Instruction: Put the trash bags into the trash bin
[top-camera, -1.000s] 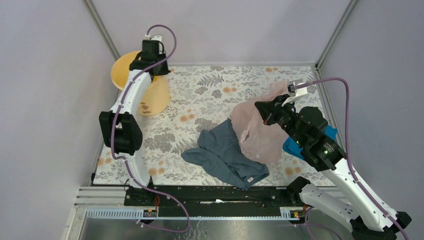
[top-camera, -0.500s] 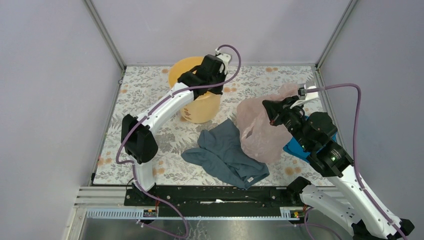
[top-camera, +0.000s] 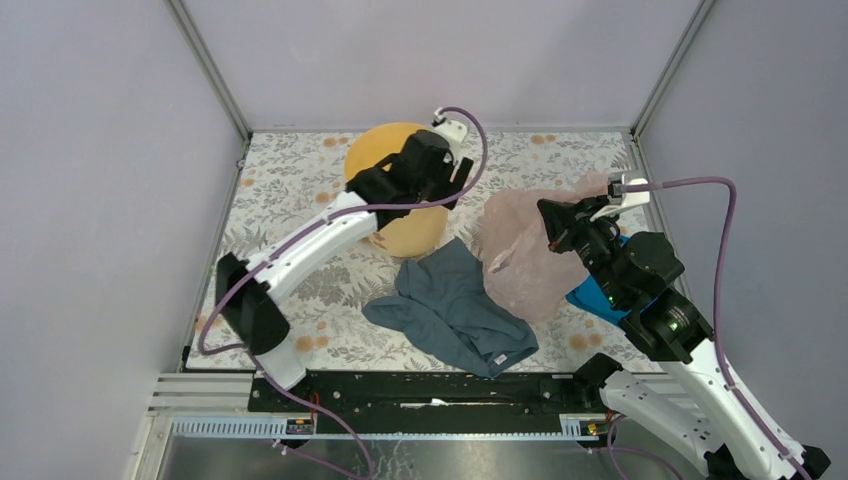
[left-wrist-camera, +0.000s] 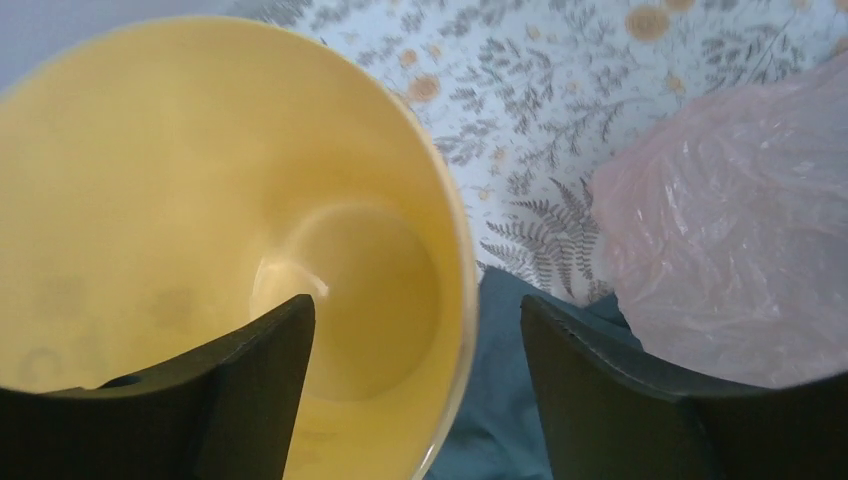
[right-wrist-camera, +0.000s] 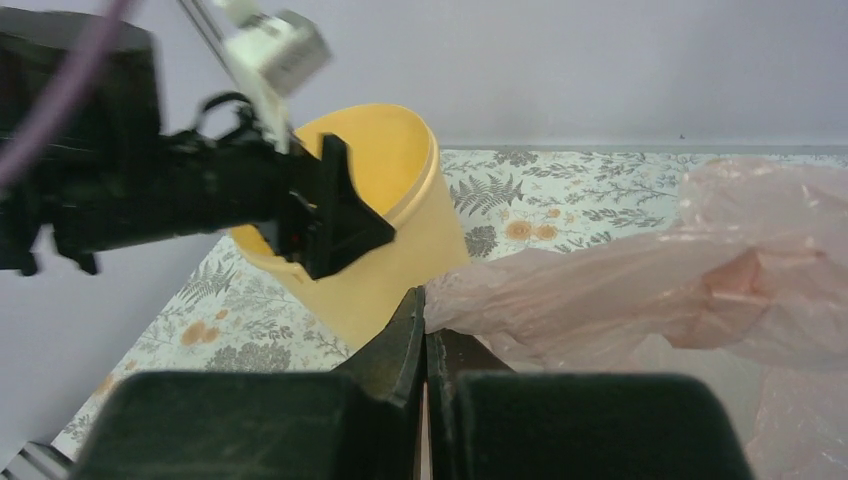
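My left gripper should move away from the trash bin's rim (top-camera: 438, 207), which it blocks beside the hanging trash bag, before my right gripper swings the trash bag over the trash bin's opening (top-camera: 375, 150).
The yellow trash bin (top-camera: 388, 148) stands at the back middle of the floral mat. My left gripper (top-camera: 445, 195) is open over its near-right rim. In the left wrist view one finger hangs inside the trash bin (left-wrist-camera: 200, 200) and the other outside it, with the left gripper (left-wrist-camera: 417, 305) straddling the rim. The pale-pink trash bag (top-camera: 515, 260) hangs to the bin's right. My right gripper (top-camera: 552, 222) is shut on its film. The right wrist view shows the right gripper (right-wrist-camera: 422, 296) pinching the trash bag (right-wrist-camera: 650, 290) close to the bin (right-wrist-camera: 400, 235).
A grey-blue garment (top-camera: 450, 310) lies crumpled in front of the bin and under the bag's edge. A bright blue folded cloth (top-camera: 590, 296) sits beneath the right arm. Grey walls close in the mat on three sides.
The left arm carried the bin from the far left corner to the back middle, then opened its jaws. The right gripper drifted slightly right and toward the front with the bag.
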